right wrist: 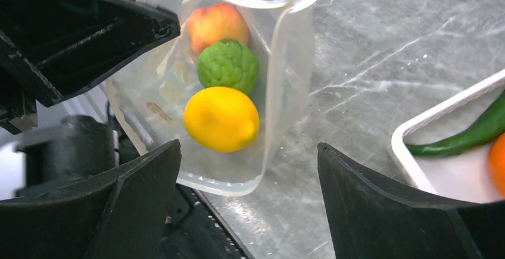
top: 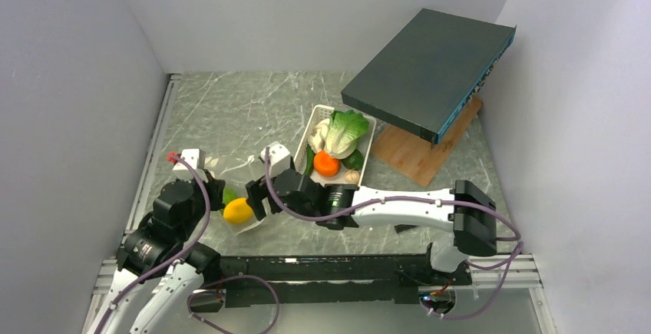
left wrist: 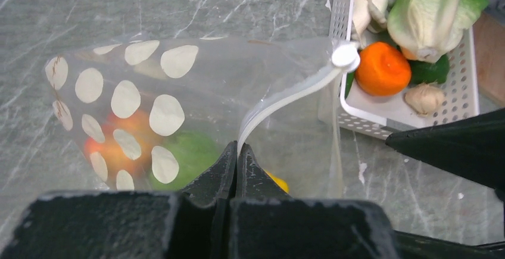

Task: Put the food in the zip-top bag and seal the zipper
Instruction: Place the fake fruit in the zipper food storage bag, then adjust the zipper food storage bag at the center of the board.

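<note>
My left gripper needs to lift the zipper strip (left wrist: 257,111) and get the lemon to sit deeper before more food goes in, because the yellow lemon (top: 238,211) is close to the bag's opening.
The clear zip-top bag (left wrist: 196,86) with white dots lies on the marble table, mouth open. Inside are a peach (right wrist: 217,24), a green custard apple (right wrist: 227,65) and a yellow lemon (right wrist: 221,118). My left gripper (left wrist: 238,150) is shut on the bag's whitish zipper strip (left wrist: 286,95). My right gripper (right wrist: 249,146) is open and empty, its fingers near the bag's mouth beside the lemon. In the top view the lemon (top: 238,210) sits between the left gripper (top: 217,203) and the right gripper (top: 252,203).
A white slotted basket (top: 367,153) holds lettuce (top: 345,132), an orange (top: 326,164), a mushroom (top: 320,133), a dark green vegetable (left wrist: 432,71) and a garlic bulb (left wrist: 424,98). A dark slab (top: 426,69) leans over a wooden board (top: 418,157) at back right.
</note>
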`<state>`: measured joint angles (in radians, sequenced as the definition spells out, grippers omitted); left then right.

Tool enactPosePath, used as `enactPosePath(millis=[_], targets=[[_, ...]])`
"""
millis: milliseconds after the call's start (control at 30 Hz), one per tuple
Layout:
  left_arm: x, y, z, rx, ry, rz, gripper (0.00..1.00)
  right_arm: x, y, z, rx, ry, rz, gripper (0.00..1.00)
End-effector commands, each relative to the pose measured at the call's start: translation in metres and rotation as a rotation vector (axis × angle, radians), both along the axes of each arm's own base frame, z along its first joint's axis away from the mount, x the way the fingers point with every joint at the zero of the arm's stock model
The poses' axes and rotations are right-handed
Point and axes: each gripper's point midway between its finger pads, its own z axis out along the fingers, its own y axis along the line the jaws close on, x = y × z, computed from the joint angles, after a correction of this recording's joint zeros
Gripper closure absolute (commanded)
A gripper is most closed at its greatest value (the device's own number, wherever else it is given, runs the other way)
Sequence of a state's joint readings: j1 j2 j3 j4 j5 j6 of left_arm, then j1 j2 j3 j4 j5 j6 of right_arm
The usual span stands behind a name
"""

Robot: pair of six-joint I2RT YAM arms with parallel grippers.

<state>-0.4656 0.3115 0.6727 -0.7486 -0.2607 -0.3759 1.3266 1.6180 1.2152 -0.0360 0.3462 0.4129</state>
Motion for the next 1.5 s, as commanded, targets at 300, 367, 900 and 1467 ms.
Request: enactPosePath(millis=[300, 367, 900, 1467], targets=[[-0.007, -0.014, 0.04, -0.311, 0.029, 0.082, 1.0, -0.002, 0.016, -0.011, 0.116, 0.186, -0.143, 0.64], [-0.012, -0.015, 0.052, -0.352, 0.046, 0.093, 1.0, -0.008, 0.014, 0.003, 0.054, 0.173, -0.107, 0.88], [-0.018, -0.008, 0.046, -0.359, 0.218, 0.216, 1.0, 0.012, 0.024, 0.06, -0.142, 0.363, 0.173, 1.0], [-0.021, 0.005, 0.013, -0.155, 0.262, 0.192, 1.0, 0.024, 0.039, 0.053, -0.144, 0.351, 0.133, 1.0]])
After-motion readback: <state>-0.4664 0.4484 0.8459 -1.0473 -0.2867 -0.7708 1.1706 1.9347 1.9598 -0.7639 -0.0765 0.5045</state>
